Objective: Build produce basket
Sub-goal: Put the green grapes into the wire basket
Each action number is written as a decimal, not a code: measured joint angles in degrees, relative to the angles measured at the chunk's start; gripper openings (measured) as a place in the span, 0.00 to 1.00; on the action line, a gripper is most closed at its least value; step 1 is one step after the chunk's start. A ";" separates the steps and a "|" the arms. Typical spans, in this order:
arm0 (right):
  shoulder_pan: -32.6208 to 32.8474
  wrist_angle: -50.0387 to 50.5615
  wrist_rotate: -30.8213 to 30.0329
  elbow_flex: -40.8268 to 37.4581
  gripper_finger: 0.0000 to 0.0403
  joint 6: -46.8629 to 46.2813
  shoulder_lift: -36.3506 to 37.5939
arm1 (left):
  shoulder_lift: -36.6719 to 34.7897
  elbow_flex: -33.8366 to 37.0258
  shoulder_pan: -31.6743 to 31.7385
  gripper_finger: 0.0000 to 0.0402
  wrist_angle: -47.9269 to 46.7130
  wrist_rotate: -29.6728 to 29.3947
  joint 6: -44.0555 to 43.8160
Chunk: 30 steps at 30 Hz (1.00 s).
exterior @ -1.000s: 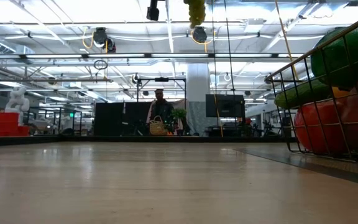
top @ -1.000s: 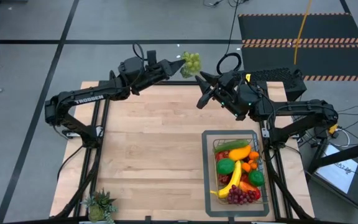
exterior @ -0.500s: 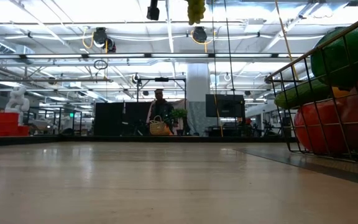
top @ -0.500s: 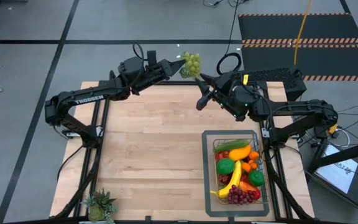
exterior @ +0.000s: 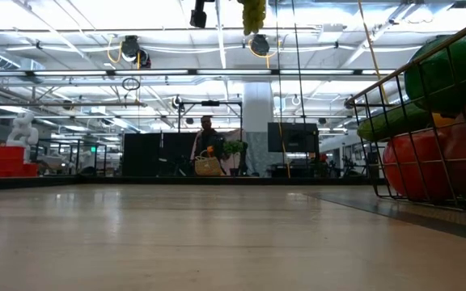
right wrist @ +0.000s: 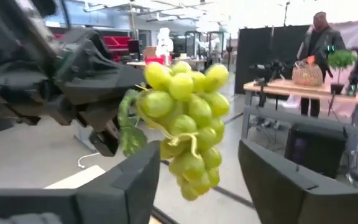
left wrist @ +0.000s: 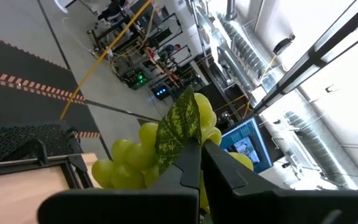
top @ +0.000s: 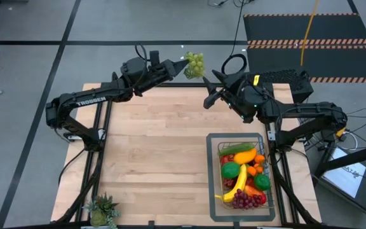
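The robot's left gripper is holding the green grapes, but the basket stands [top: 243,175] next to the robot's right arm, so the right gripper should take the bunch [top: 194,65] and lower it into the basket.
A bunch of green grapes [top: 196,63] hangs high over the table's far edge, with my left gripper [top: 182,69] shut on it; the bunch also shows at the top of the low view [exterior: 254,12]. My right gripper [top: 210,89] stands open just right of the bunch. In its wrist view the grapes [right wrist: 185,118] hang ahead of its two fingers, one on either side, without touching. The wire-mesh basket [top: 271,184] at the near right holds produce [top: 243,175]: banana, red grapes, green and orange pieces. My left gripper pinches the bunch at its stem end, where the green leaf [left wrist: 179,124] sits, between its two fingers. The fingers [left wrist: 191,162] reach in nearly level from the table's left. The grapes hang below and beyond the fingertips, clear of the table.
The basket stands on a flat grey tray [top: 211,191]. A spiky green potted plant [top: 101,210] sits at the near left corner. Bare wood [top: 151,146] lies between them. A person [exterior: 208,149] stands in the room beyond the table.
My right gripper has turned a little at the wrist beside the grapes, its fingertips shifting slightly toward the table's right. The left gripper and the grapes have kept still.
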State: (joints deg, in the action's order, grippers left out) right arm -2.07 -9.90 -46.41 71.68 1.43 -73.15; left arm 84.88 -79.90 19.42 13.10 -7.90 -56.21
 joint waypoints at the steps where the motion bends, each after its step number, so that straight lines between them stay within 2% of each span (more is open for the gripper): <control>1: -0.45 0.74 0.20 0.00 0.54 -1.33 -0.02 | 0.00 0.00 0.00 0.01 0.00 0.00 0.00; 5: -2.23 1.86 4.54 -0.01 0.57 -5.14 -0.84 | 0.00 0.00 0.00 0.01 -0.01 0.00 -0.04; 8: -3.05 -0.68 7.77 -0.02 0.54 -5.29 -1.61 | 0.00 0.00 0.00 0.01 -0.07 0.02 -0.04; 21: -3.51 -2.32 9.22 -0.02 0.19 -5.60 -1.76 | 0.00 -0.02 0.00 0.01 -0.07 0.37 0.11; 30: -3.97 -2.22 9.24 -0.02 0.02 -8.16 -1.79 | 0.00 -0.02 -0.05 0.01 -0.04 0.39 0.09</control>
State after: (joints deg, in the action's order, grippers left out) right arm -6.04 -12.12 -37.17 71.66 -6.73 -74.94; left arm 84.88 -79.92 19.37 13.06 -7.51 -56.12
